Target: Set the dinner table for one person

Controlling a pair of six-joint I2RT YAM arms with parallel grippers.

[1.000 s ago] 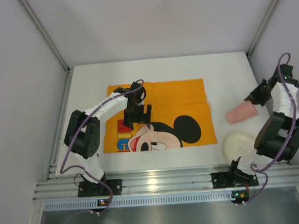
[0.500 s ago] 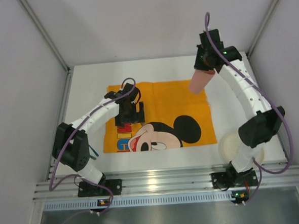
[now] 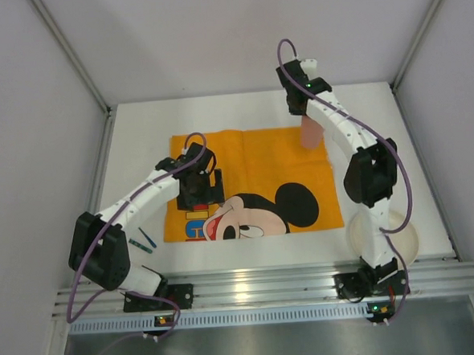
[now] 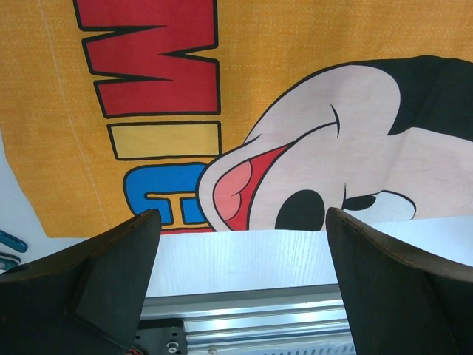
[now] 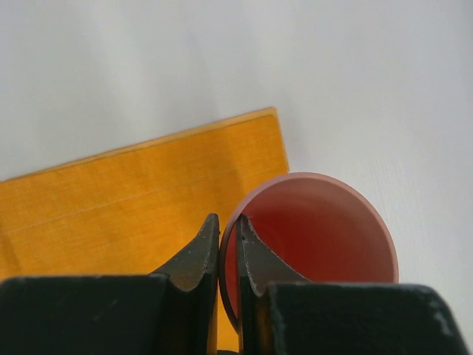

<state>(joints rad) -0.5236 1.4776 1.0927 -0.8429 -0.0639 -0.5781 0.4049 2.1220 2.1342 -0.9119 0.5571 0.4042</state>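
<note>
The pink cup is upright over the placemat's clear far corner. My right gripper should go on moving the cup down until its base stands there, and then let go.
The white dinner table carries an orange Mickey Mouse placemat in its middle. My right gripper is shut on the rim of a pink cup, held at the placemat's far right corner. In the right wrist view the fingers pinch the cup's wall, one inside and one outside. My left gripper is open and empty, hovering over the left part of the placemat; in its wrist view the jaws stand wide apart above the placemat's near edge.
A cream plate lies at the near right, partly hidden by the right arm. Blue-handled cutlery lies on the table left of the placemat, near the left arm. A metal rail runs along the near edge, and walls enclose the table.
The right arm has swung from the right side to the far side, carrying the pink cup to the placemat's far right corner. The left gripper has drifted left, uncovering the cutlery.
</note>
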